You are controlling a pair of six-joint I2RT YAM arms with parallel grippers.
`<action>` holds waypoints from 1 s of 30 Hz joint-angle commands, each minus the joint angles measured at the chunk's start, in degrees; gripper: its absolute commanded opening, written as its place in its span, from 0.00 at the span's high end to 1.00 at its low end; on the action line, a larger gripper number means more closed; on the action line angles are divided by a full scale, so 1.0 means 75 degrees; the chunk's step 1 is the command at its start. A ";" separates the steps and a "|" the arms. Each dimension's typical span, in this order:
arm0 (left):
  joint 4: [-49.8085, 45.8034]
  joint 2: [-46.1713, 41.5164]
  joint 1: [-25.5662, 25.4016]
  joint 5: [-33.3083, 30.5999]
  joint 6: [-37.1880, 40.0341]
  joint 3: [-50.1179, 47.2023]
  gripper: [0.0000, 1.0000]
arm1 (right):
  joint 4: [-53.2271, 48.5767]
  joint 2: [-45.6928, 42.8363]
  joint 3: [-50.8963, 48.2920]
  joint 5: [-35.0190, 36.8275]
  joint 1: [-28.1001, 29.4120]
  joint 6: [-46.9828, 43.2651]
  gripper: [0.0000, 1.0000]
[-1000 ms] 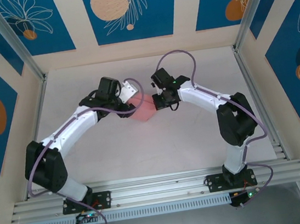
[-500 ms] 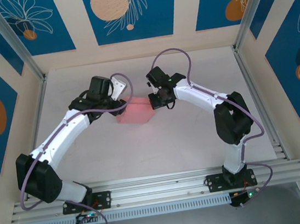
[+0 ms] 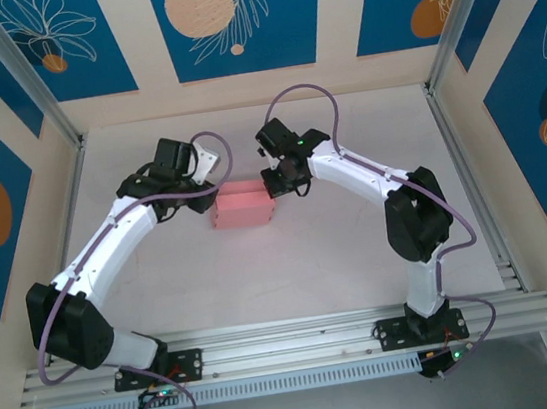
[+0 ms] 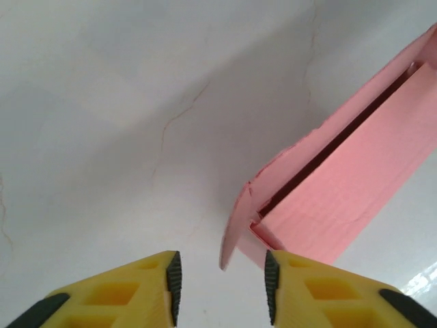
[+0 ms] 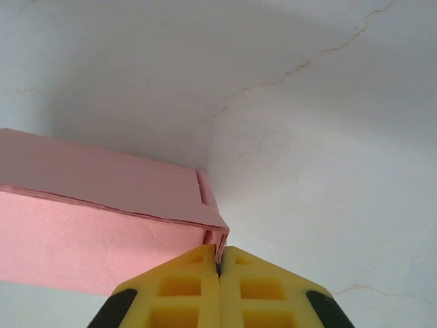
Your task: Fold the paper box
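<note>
The loose end flap (image 4: 235, 227) sticks out away from the box's end. Next, my left gripper moves around the box's corner (image 4: 258, 224) and pinches the flap and the box's end together.
The salmon-pink paper box (image 3: 241, 206) lies on the white table as a small rectangular box between the two arms. My left gripper (image 3: 202, 196) is open at the box's left end; in the left wrist view a loose end flap (image 4: 235, 229) of the box (image 4: 341, 198) hangs between the yellow fingers, touching neither pad. My right gripper (image 3: 273, 181) is at the box's right end. In the right wrist view its fingers (image 5: 220, 268) are shut on a thin card flap at the corner of the box (image 5: 102, 225).
The white table surface (image 3: 340, 246) is bare around the box, with faint cracks in it. Aluminium frame posts (image 3: 48, 103) and patterned blue-and-cream walls enclose the table on three sides. The arm bases sit on the rail (image 3: 292, 343) at the near edge.
The box has gone from tilted and raised to lying flat and squared on the table, a little further left. Both grippers moved left with it, and the left arm drew back a little.
</note>
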 commanded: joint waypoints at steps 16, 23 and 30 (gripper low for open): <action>0.0576 0.0558 0.0579 -0.0138 -0.0089 -0.0028 0.44 | -0.0667 0.0497 0.0935 0.0155 0.0264 -0.0185 0.97; 0.1017 0.1127 0.0988 0.0819 0.0998 0.0220 0.45 | -0.0761 0.0683 0.1102 0.0164 0.0300 -0.0237 0.97; 0.0510 0.1919 0.1614 0.1764 0.1736 0.0949 0.45 | -0.0808 0.0797 0.1132 0.0201 0.0305 -0.0266 0.97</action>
